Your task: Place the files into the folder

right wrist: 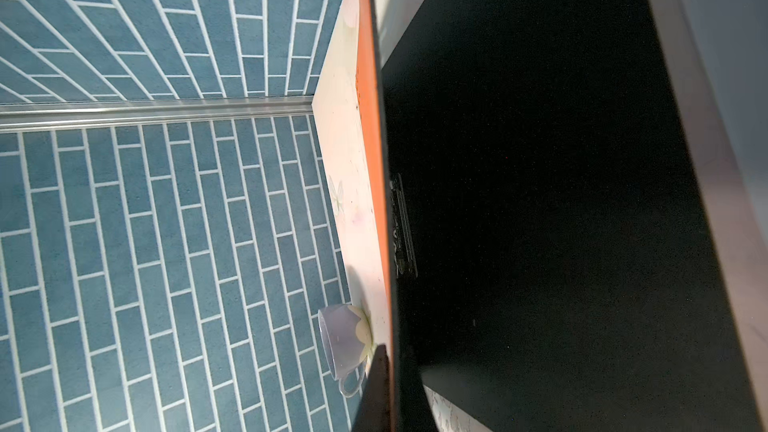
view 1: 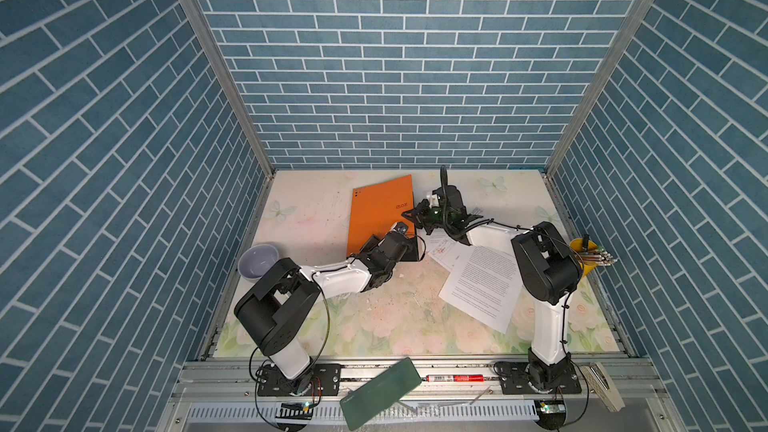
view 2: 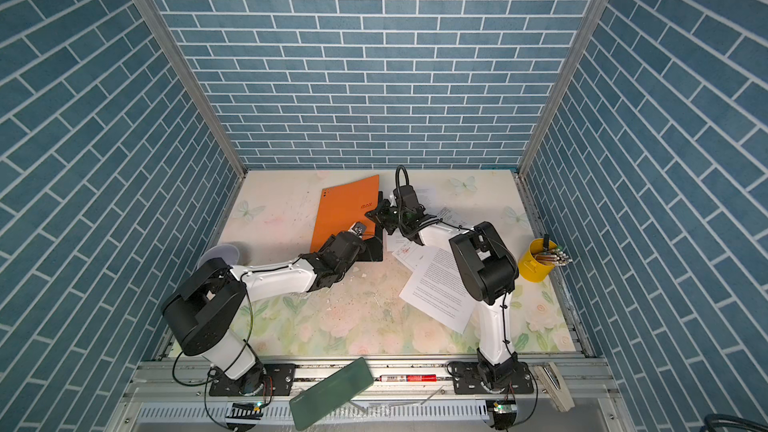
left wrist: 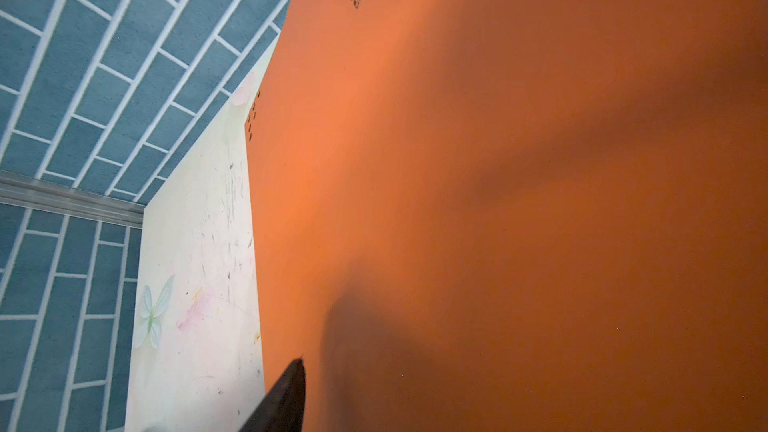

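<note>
Both my grippers are at the raised cover (view 1: pixel 379 209), so next my right gripper moves off the cover's edge and holds the black lower half (view 2: pixel 373 250) while my left gripper opens the cover.
The orange folder (view 1: pixel 380 218) (view 2: pixel 345 211) lies at the back middle of the table with its cover raised off the black lower half (view 1: pixel 412 253). My right gripper (view 1: pixel 409 214) (right wrist: pixel 392 388) is shut on the cover's free edge. The right wrist view shows the black inside (right wrist: pixel 540 201) and the metal spine clip (right wrist: pixel 403 230). My left gripper (view 1: pixel 401 227) is at the cover's near corner. In its wrist view one finger (left wrist: pixel 286 396) lies against the orange face (left wrist: pixel 498 201) and the other shows too. The files lie to the right: a text sheet (view 1: pixel 482 284), a drawing sheet (view 1: pixel 442 249), and another (view 2: pixel 426 194) behind the right arm.
A lilac cup (view 1: pixel 258 261) (right wrist: pixel 345 338) stands at the left edge. A yellow pot of pens (view 1: pixel 584 253) stands at the right edge. A dark green slab (view 1: pixel 380 392) and a red marker (view 1: pixel 455 378) lie on the front rail. Blue brick walls close three sides.
</note>
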You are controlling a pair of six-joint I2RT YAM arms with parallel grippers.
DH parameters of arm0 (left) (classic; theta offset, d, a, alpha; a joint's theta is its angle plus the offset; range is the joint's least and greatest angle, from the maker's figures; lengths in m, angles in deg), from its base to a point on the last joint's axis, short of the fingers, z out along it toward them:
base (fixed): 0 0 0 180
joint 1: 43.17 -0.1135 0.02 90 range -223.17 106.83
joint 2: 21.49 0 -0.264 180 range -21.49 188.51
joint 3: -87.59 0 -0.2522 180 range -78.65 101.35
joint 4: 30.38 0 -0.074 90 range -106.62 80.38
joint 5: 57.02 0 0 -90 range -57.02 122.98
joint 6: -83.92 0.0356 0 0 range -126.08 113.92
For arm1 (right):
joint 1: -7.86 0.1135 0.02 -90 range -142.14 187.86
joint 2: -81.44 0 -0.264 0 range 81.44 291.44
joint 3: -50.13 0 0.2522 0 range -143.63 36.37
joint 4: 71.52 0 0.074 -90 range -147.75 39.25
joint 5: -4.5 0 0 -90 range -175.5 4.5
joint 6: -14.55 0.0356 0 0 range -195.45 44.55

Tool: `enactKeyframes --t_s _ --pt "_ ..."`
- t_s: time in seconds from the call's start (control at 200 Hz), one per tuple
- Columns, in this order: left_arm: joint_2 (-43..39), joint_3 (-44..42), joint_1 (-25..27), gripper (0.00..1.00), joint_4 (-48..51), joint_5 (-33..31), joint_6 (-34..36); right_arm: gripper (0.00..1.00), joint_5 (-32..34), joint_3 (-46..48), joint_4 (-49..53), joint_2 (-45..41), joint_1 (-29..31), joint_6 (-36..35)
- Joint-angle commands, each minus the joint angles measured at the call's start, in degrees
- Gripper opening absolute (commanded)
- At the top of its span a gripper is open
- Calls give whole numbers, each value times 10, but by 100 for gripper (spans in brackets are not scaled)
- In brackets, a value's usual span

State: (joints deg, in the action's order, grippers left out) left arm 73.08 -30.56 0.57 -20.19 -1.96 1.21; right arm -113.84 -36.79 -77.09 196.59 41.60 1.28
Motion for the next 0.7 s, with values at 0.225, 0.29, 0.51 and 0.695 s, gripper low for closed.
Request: enactKeyframes --t_s 0.225,0.29,0.51,0.695 --pt "-4 9 -5 26 -22 -29 5 1 -30 11 10 -24 -1 33" --pt "-8 5 -5 24 -24 -31 6 3 -30 10 10 -24 -1 33" --pt "-29 -6 -5 14 -27 -41 5 12 -30 8 -1 -26 -2 27" --pt "-47 -8 -5 9 -18 -51 -2 23 -25 8 -3 -34 -2 12"
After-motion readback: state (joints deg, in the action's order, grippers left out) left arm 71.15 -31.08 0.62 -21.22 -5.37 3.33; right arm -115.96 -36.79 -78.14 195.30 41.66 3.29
